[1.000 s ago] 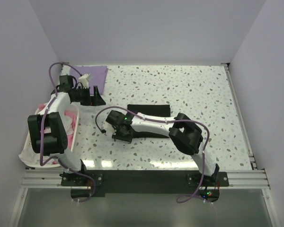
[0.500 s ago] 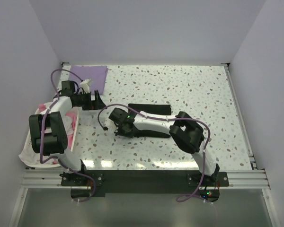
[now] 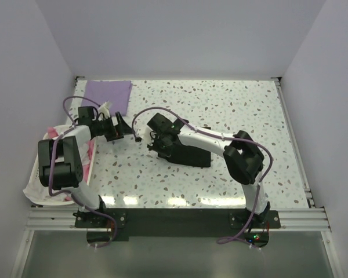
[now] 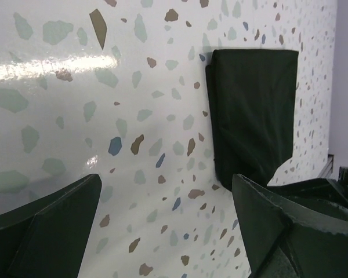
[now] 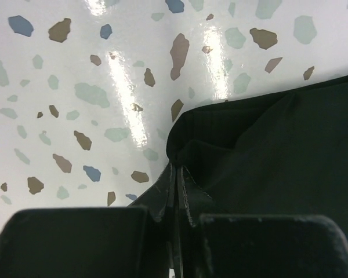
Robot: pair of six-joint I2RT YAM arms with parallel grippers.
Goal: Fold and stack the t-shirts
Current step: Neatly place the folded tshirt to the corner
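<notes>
The robot's right gripper is pinching the black t-shirt's end [image 3: 163,155] and the path is clear, so the left gripper keeps moving in until its fingers are on both sides of the folded edge [image 4: 223,162].
A black t-shirt [image 3: 191,153] lies folded on the speckled table, near the middle. My right gripper [image 3: 155,139] is at its left end, shut on an edge of the cloth. In the right wrist view the jaws [image 5: 178,174] pinch a fold of the black t-shirt [image 5: 278,145] just above the tabletop. My left gripper [image 3: 122,124] is open and empty, low over bare table a little left of the shirt. In the left wrist view [image 4: 167,191] it faces the black t-shirt [image 4: 252,110]. A folded purple t-shirt [image 3: 108,92] lies flat at the far left corner.
A white basket [image 3: 40,179] holding pink and white clothes stands at the table's left edge beside the left arm. White walls close in the table on three sides.
My right gripper has moved away from the near edge and to the right, carrying the shirt's edge with it. The shirt now lies as a more compact fold. My left gripper has shifted slightly nearer and to the right.
</notes>
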